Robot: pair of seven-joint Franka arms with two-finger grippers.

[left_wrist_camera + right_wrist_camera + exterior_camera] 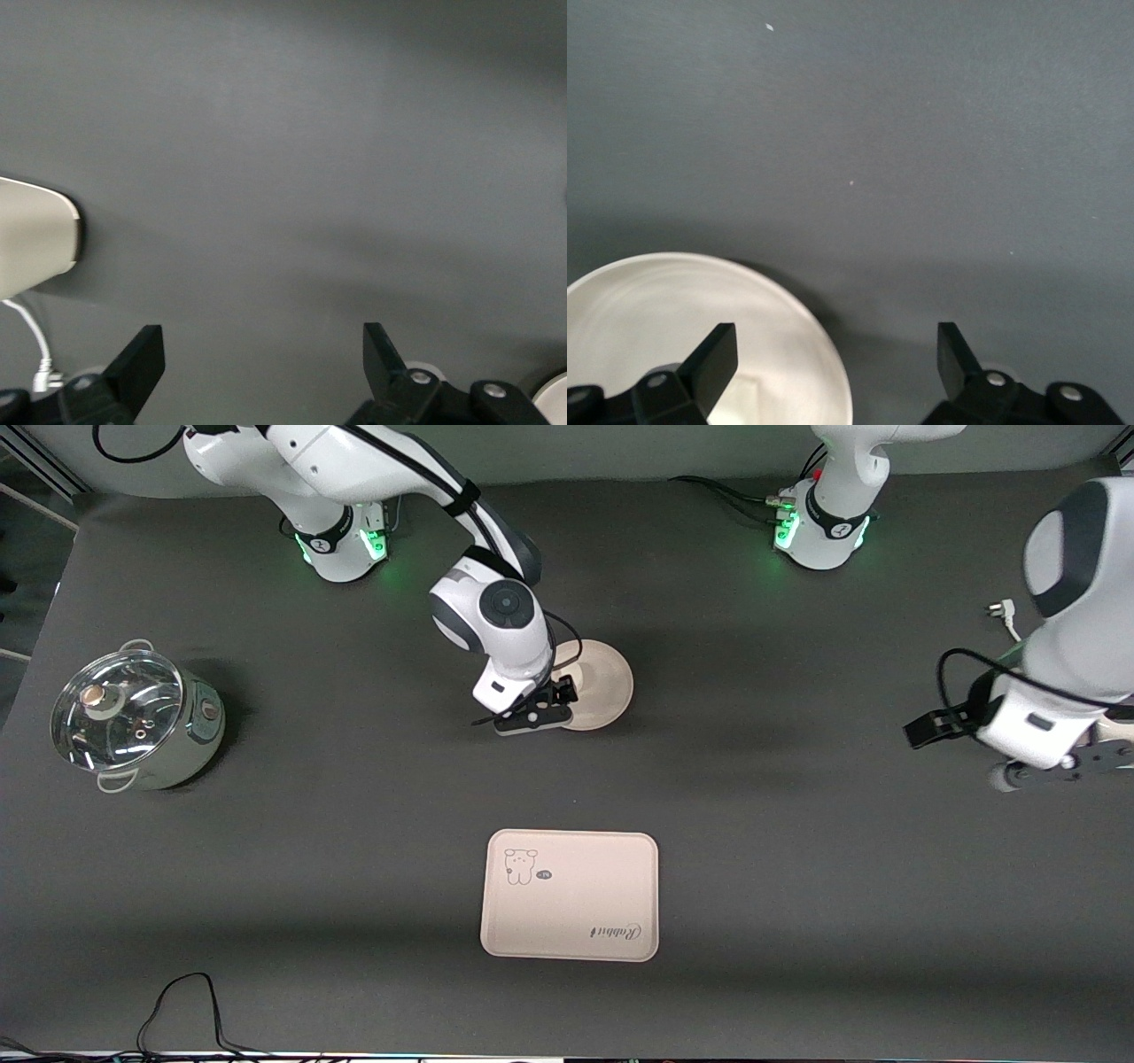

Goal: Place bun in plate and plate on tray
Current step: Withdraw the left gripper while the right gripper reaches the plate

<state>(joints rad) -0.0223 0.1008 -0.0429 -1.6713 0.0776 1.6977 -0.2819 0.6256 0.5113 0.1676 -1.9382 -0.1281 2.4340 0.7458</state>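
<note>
The bun (pixel 738 403) is lying within the plate's raised rim (pixel 799 304), so I expect the bun to travel along when the robot carries the plate by its edge to the tray.
The round cream plate (pixel 607 682) lies on the dark table midway between the arms' bases. My right gripper (pixel 532 716) hangs low over the plate's rim on the side toward the right arm's end. In the right wrist view the gripper (pixel 837 354) is open. One finger is over the plate (pixel 673 310) and the other is over bare table. A small off-white lump, the bun (pixel 744 397), lies in the plate beside that finger. The cream rectangular tray (pixel 570 895) with the bear drawing lies nearer the front camera. My left gripper (pixel 1063 766) waits open (pixel 263 350) over the left arm's end of the table.
A cream-white electric pot with a glass lid (pixel 133 717) stands at the right arm's end. A white plug and cable (pixel 1001 613) lie near the left arm. A pale object with a rounded corner (pixel 35 235) and a white cable (pixel 35 345) show in the left wrist view.
</note>
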